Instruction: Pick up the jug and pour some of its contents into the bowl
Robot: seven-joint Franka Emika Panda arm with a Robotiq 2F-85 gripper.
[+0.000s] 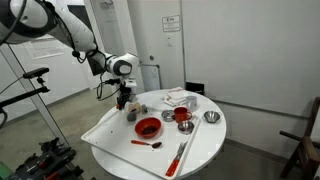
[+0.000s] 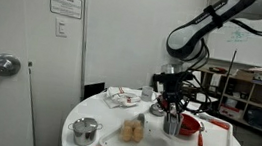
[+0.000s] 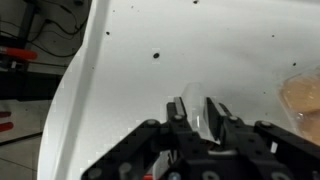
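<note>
The red bowl (image 1: 148,128) has dark contents in it and the upright jug is hanging over clear tabletop, so the robot's gripper goes on lowering the jug until it stands, then lets go.
My gripper (image 3: 198,118) is shut on the small metal jug (image 3: 197,108), which shows pale between the two fingers in the wrist view. In both exterior views the gripper (image 1: 126,100) (image 2: 172,110) hangs over the table's edge area, with the jug (image 2: 172,124) upright in it, close to the tabletop. I cannot tell whether the jug touches the table. The red bowl (image 1: 147,127) (image 2: 191,127) sits on the table just beside the gripper, apart from the jug.
On the round white table (image 1: 120,140) are a brown lumpy object (image 2: 134,132) near the jug, a red cup (image 1: 182,116), a metal bowl (image 1: 211,117), a metal pot (image 2: 85,130), a crumpled cloth (image 1: 180,98), a red spoon (image 1: 150,143) and a red-handled utensil (image 1: 180,155).
</note>
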